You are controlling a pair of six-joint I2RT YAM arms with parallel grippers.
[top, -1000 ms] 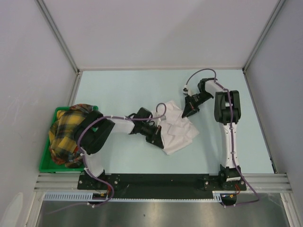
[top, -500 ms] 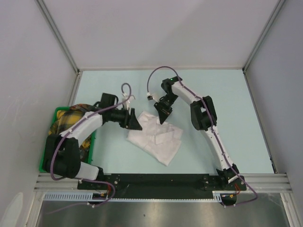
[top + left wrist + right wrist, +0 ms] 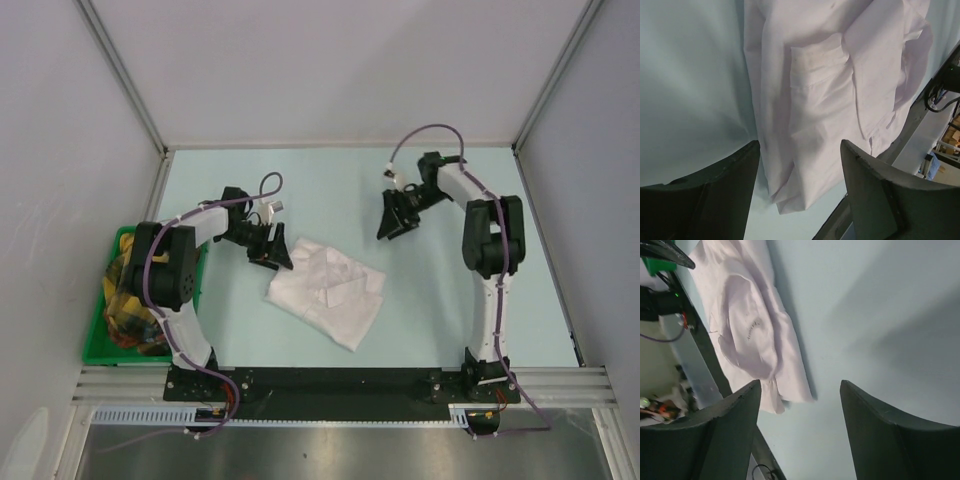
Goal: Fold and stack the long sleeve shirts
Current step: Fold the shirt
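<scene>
I should use my left gripper and my right gripper to turn the shirt straight by its ends [image 3: 375, 282], because the folded shirt's near edge [image 3: 312, 322] slants toward the black base rail.
One long sleeve shirt [image 3: 325, 290] lies folded into a wrinkled white bundle on the pale table, a little left of the middle. My left gripper [image 3: 277, 257] hovers open just off its upper left corner and holds nothing. From the left wrist the shirt [image 3: 830, 85] fills the space ahead of the open left gripper [image 3: 800, 192]. My right gripper [image 3: 388, 226] is open and empty, up and to the right of the shirt, well clear of it. In the right wrist view the shirt [image 3: 750, 325] lies at the upper left, beyond the open right gripper [image 3: 800, 432].
A green bin [image 3: 97, 345] at the table's left edge holds a yellow plaid cloth [image 3: 130, 290]. White walls with metal rails [image 3: 340, 145] close in the table at the back and sides. The black base rail [image 3: 330, 382] runs along the near edge.
Both grippers carried the shirt leftward, then opened and let it go. The right arm has pulled back to the right, and the left gripper has drawn off to the shirt's corner.
</scene>
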